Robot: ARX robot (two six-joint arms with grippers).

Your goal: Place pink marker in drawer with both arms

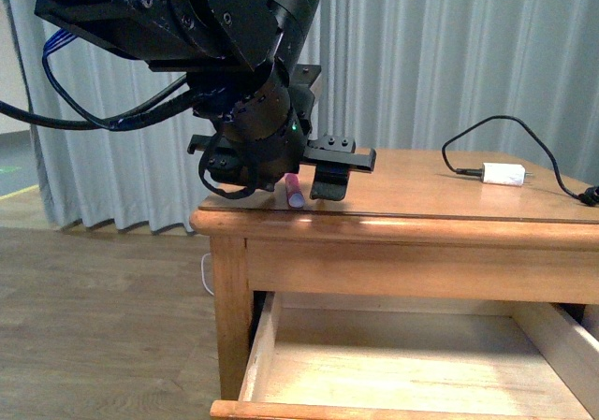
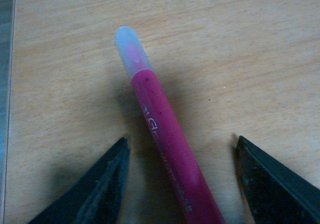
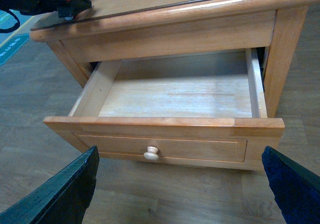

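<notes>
The pink marker (image 2: 161,119) lies slanted (image 2: 188,180) between the open fingers of the robot's left gripper, so the marker will turn into line with those fingers when the gripper closes and lifts.
The pink marker (image 1: 294,193) lies on the wooden table top near its left front corner, pale cap (image 2: 131,50) at one end. My left gripper (image 2: 182,149) is open and straddles the marker's barrel (image 2: 167,144), a black finger (image 2: 102,186) on each side, neither touching it. In the front view the left arm (image 1: 253,111) hangs over that corner and hides most of the marker. The drawer (image 3: 175,92) is pulled out and its pale interior holds nothing. My right gripper (image 3: 180,171) is open, out in front of the drawer's knob (image 3: 151,153).
A white charger plug (image 1: 504,173) with a black cable lies at the back right of the table top (image 1: 421,195). The table's left edge (image 2: 11,109) runs close beside the marker. Grey curtains hang behind; wood floor (image 3: 160,199) lies below the drawer.
</notes>
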